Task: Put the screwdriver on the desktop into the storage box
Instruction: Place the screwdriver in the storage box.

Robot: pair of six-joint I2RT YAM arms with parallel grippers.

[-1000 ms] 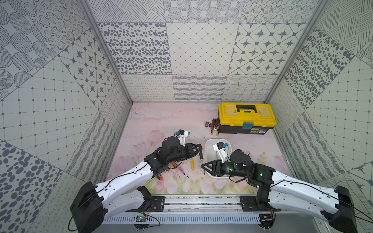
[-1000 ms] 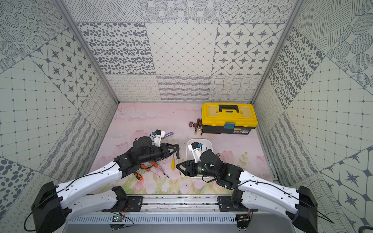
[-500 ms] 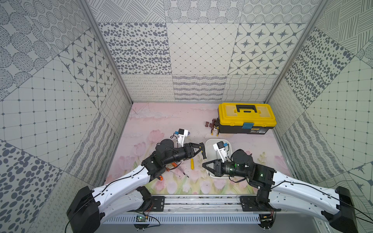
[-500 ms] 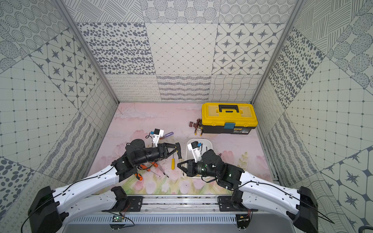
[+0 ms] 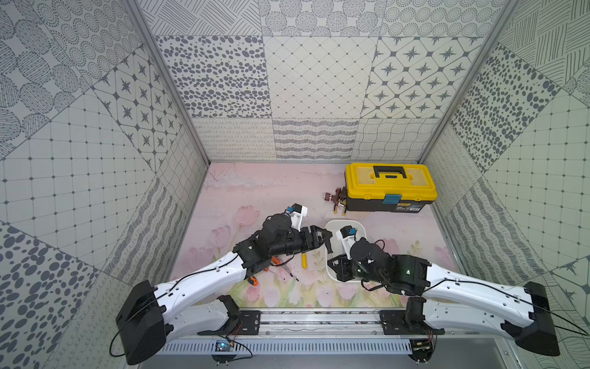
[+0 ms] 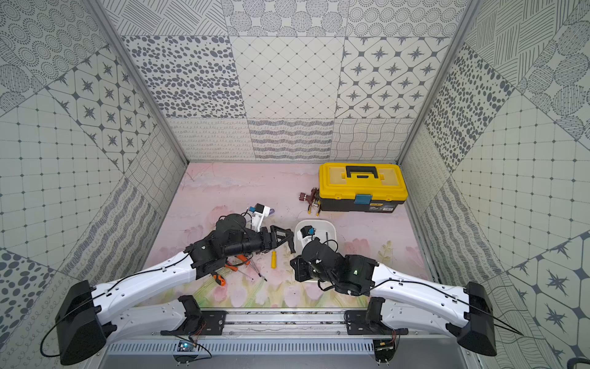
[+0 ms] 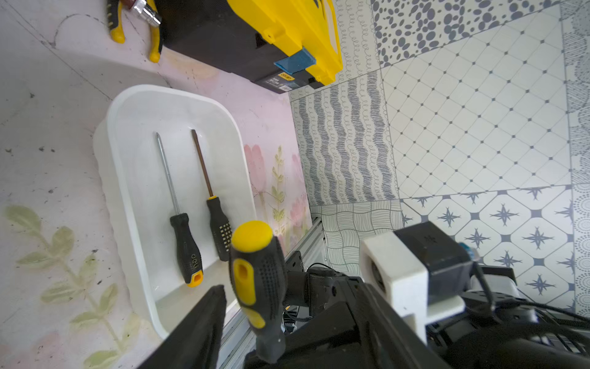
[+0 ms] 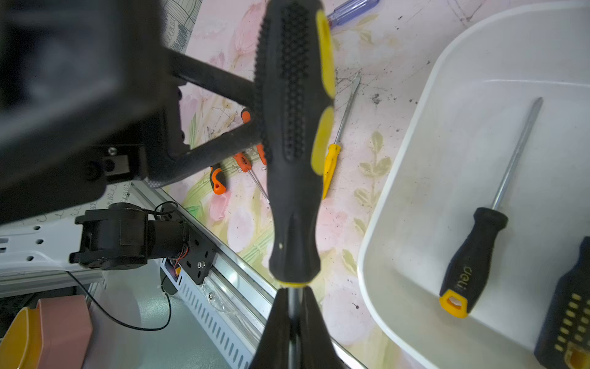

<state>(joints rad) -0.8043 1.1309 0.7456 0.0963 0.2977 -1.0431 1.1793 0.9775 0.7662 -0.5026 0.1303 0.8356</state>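
Observation:
I should hold the handle's end (image 7: 251, 237) with my left gripper while my right gripper takes the screwdriver crosswise, because the black-and-yellow screwdriver's shaft (image 8: 295, 301) runs lengthwise into my right gripper.
A black-and-yellow screwdriver (image 8: 293, 143) hangs in the air beside the white storage box (image 5: 344, 222), over the pink desktop (image 5: 255, 191). My right gripper (image 8: 293, 297) is shut on its metal shaft just below the handle. My left gripper (image 7: 265, 322) is open around the handle (image 7: 258, 271), with a gap showing between one finger (image 7: 198, 326) and the grip. In both top views the two grippers meet at the box's left rim, left gripper (image 6: 285, 239) and right gripper (image 6: 295, 265). Two black-handled screwdrivers (image 7: 182, 230) lie in the box.
On the desktop lie a small yellow screwdriver (image 5: 304, 260), orange-handled ones (image 5: 253, 281) and a purple-handled one (image 8: 351, 9). A yellow-lidded black toolbox (image 5: 389, 185) stands at the back right, with pliers (image 5: 338, 199) beside it. A metal rail (image 5: 319, 319) runs along the front edge.
My right gripper has closed on the screwdriver's shaft. My left gripper has opened from its grip on the handle and edged right toward the box.

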